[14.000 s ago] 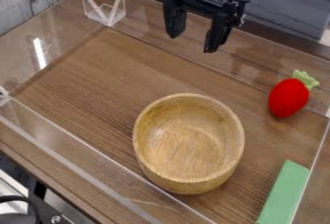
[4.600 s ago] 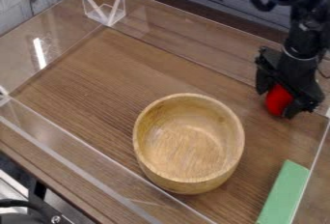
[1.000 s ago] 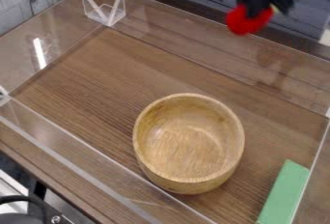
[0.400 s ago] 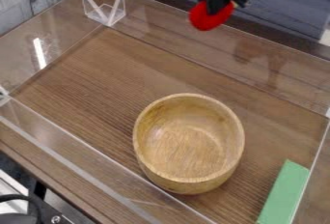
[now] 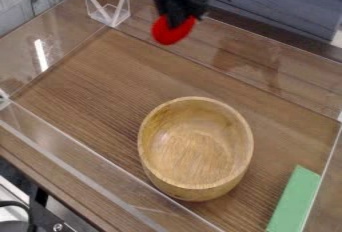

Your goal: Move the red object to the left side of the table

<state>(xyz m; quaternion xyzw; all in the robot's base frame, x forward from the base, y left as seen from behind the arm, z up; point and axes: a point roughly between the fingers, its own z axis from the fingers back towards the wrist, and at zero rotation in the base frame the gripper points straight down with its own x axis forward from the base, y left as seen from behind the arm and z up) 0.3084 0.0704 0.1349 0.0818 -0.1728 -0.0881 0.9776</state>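
Note:
I should keep my gripper moving to the open wood (image 5: pixel 87 73) in front of the clear bracket and let go there, as the strawberry (image 5: pixel 174 29) is hanging clear of the tabletop.
The red object (image 5: pixel 171 30) is a small plush strawberry, blurred by motion, hanging above the far middle of the table (image 5: pixel 94 96). My gripper (image 5: pixel 175 16) comes down from the top edge with its dark fingers shut on the strawberry's upper part. The strawberry is clear of the tabletop and lies behind and above the wooden bowl. Its green top is hidden by the fingers.
A round wooden bowl (image 5: pixel 195 147) sits at the front middle. A flat green block (image 5: pixel 295 202) lies at the front right corner. Low clear acrylic walls (image 5: pixel 40 46) run along the table's edges, with a clear bracket (image 5: pixel 107 8) at the far left.
My gripper has carried the strawberry leftward and higher, from the far right to the far middle of the table. Bowl and green block have stayed put.

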